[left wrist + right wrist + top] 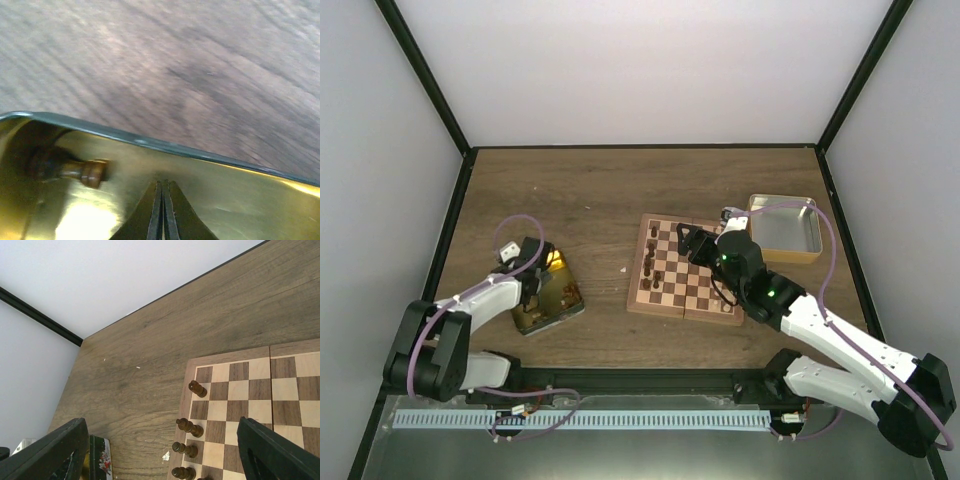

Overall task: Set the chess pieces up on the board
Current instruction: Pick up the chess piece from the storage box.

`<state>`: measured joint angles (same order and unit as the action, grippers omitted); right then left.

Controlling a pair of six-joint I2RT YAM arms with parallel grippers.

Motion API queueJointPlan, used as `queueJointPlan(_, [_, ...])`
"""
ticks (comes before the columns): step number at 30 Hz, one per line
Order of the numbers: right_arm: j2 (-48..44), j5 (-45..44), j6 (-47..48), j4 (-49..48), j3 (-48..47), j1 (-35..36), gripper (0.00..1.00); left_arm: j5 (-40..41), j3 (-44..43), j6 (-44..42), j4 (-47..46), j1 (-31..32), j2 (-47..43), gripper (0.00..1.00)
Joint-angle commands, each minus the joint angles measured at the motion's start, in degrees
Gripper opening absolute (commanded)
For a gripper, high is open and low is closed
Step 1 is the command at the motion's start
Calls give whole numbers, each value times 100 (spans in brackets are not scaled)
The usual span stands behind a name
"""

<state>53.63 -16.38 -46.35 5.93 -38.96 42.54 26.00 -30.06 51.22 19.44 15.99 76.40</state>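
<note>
My left gripper's fingers are shut beside the dark piece [72, 168] in the gold tin's corner [39, 150]. Next, my left gripper opens, goes up and turns so that its fingers go on both sides of the dark piece.
The chessboard [692, 283] lies right of centre, with several dark brown pieces [651, 262] along its left side and one [725, 307] near its right edge. In the right wrist view the board [240, 390] carries dark pieces [189, 427] on its left files. My right gripper [692, 240] is open and empty above the board's far middle; in the right wrist view [162, 450] the gap between its wide-apart fingers holds nothing. My left gripper [542, 263] is shut and empty inside the gold tin [565, 303]. Its closed fingertips [163, 192] sit right of a dark piece [67, 167] lying in the tin [240, 200]. A cream piece shows near the board's near right corner.
A silver tin [785, 228] stands at the board's far right corner. The gold tin's printed side [102, 465] shows at the bottom left of the right wrist view. A pale speck [166, 455] lies on the table beside the board. Black frame rails and white walls enclose the table.
</note>
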Motion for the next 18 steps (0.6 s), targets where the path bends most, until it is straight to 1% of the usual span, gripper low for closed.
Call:
queueJointPlan(1, [-20,-16,-31,-45,-284,-18,83,-708,167,-699,-694,-28,-301,4])
queueJointPlan(3, [-10,-2,-38,-61,-283,-18,83,-543,164,-554,-514,-30,-380,5])
queueJointPlan(4, [-2,8,-41,-65,-279,-18,83,-405,148,-485,-406,-26,-406,8])
queueJointPlan(5, [3,24,-37,-79,-279,-19,83,-224,123,-402,-287,-33,-416,12])
queueJointPlan(7, [12,38,-31,-84,-292,-18,83,189,44,-189,8,-35,-402,27])
queueJointPlan(8, [16,45,-24,-74,-302,-18,83,361,4,-137,111,-41,-370,31])
queueJointPlan(11, [16,46,-8,-52,-327,-18,83,494,-11,-232,89,-105,-286,32])
queueJointPlan(18, [-10,30,-21,-13,-331,-18,83,600,23,-423,-103,-325,-154,28])
